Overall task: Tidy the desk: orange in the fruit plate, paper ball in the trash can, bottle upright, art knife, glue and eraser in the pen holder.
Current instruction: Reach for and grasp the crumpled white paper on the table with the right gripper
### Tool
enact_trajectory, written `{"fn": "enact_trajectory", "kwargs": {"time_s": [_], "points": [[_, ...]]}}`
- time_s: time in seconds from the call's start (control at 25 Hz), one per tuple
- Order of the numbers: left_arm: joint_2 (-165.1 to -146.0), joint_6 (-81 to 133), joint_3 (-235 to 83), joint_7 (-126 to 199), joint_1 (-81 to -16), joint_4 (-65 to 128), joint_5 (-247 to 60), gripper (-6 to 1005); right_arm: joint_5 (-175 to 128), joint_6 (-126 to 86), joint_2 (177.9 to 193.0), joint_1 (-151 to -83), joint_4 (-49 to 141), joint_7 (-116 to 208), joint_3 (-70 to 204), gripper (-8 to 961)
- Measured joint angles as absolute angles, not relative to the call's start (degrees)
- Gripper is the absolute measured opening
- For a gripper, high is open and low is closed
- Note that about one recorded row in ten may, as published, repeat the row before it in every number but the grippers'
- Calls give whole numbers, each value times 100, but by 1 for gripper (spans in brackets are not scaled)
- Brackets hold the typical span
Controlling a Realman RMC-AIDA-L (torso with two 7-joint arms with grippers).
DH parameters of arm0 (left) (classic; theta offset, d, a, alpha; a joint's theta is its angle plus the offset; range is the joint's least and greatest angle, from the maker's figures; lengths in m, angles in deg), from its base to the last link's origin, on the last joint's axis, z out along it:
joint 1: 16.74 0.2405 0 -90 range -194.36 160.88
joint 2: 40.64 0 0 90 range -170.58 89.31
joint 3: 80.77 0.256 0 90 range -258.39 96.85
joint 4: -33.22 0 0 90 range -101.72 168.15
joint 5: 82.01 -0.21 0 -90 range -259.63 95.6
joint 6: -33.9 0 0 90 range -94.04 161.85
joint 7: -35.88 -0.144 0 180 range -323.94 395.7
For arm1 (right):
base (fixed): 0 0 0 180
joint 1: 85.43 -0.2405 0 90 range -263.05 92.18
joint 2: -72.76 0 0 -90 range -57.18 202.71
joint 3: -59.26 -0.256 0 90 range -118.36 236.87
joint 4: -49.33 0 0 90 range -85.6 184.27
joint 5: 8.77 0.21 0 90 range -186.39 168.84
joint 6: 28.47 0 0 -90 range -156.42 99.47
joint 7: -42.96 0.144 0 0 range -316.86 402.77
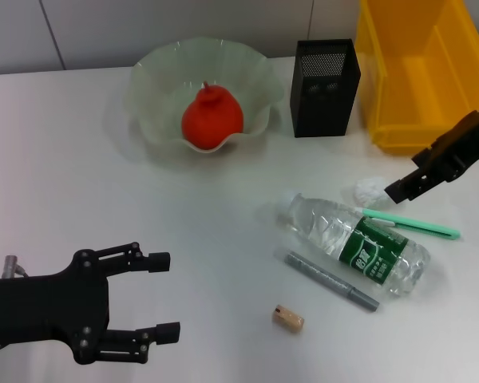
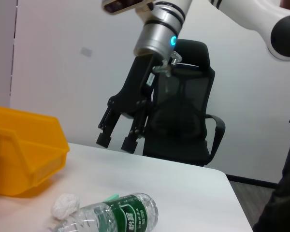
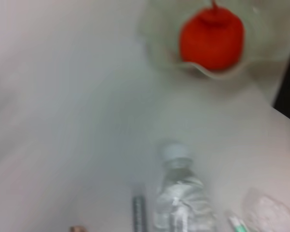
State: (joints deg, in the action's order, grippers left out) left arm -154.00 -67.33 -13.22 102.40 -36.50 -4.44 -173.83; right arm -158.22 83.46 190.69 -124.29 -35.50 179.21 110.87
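The paper ball (image 1: pixel 370 191) will come loose right away and alone when the robot lifts it, because a narrow gap (image 1: pixel 368 207) shows next to the slim green stick.
The orange (image 1: pixel 212 120) sits in the pale green fruit plate (image 1: pixel 156 80) at the back of the desk. The bottle (image 1: pixel 355 242) lies on its side at the front right, cap toward the plate. The paper ball (image 1: pixel 368 190) rests just behind it, and my right gripper (image 1: pixel 401 190) hovers open beside it, seen above the desk in the left wrist view (image 2: pixel 117 142). A slim green stick (image 1: pixel 415 226) and a grey pen-shaped one (image 1: pixel 331 281) flank the bottle; which is the art knife and which the glue I cannot tell. The eraser (image 1: pixel 288 318) lies near the front. My left gripper (image 1: pixel 164 295) is open at the front left, holding nothing.
The black mesh pen holder (image 1: pixel 325 76) stands right of the plate, with the yellow trash can (image 1: pixel 423 72) beyond it at the back right corner. An office chair (image 2: pixel 183 121) stands past the desk's edge.
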Motion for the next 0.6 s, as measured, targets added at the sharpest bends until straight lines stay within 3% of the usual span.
{"fn": "enact_trajectory", "kwargs": {"time_s": [0.24, 0.6], "points": [[-15410, -6727, -1362, 10198, -3645, -374, -17434, 856, -16735, 7714, 19104, -12890, -2623, 18134, 11180, 786], [-15445, -6709, -1385, 10212, -3643, -326, -17552, 856, -17298, 6603, 19141, -13056, -1608, 18447, 11761, 787]]}}
